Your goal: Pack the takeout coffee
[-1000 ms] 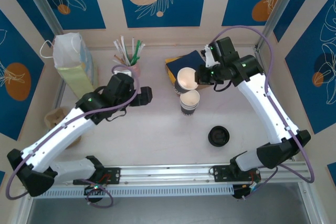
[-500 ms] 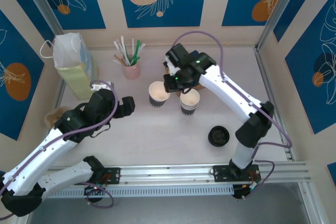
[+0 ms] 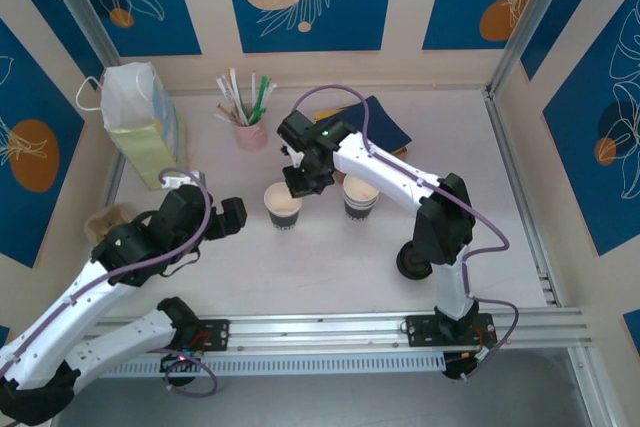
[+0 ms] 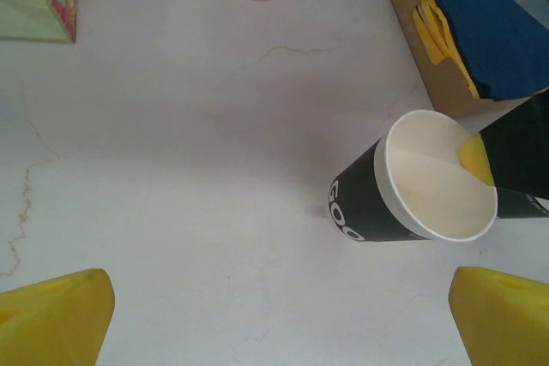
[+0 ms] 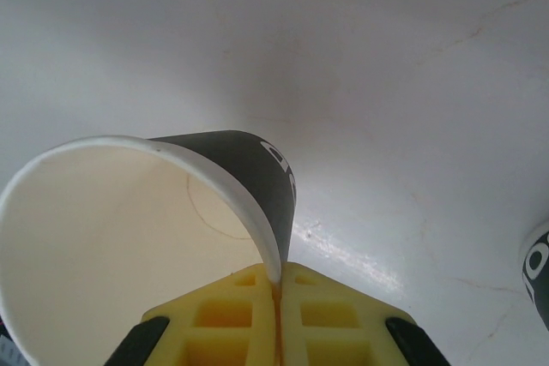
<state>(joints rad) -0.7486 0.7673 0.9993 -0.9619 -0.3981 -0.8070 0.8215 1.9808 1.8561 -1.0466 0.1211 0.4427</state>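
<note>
The black cup hangs low over clear table, away from the stacked cups, so my right gripper should keep lowering it until its bottom rests flat, then let go.
The takeout coffee is out of view. A lidless black paper cup with a white rim hangs tilted, low over the table. My right gripper is shut on its far rim, one finger inside and one outside. The right wrist view shows my right gripper pinching the wall of that cup. My left gripper stands open just left of the cup, apart from it. In the left wrist view the black cup lies ahead and to the right of my left gripper, whose fingertips hold nothing.
A stack of lidless cups stands right of the held one. A loose black lid lies partly behind the right arm. A paper bag, a pink straw holder and a box of blue napkins line the back.
My right arm has carried the black cup from beside the napkin box leftward and nearer, past the striped cup. My left arm has drawn back toward the front left.
</note>
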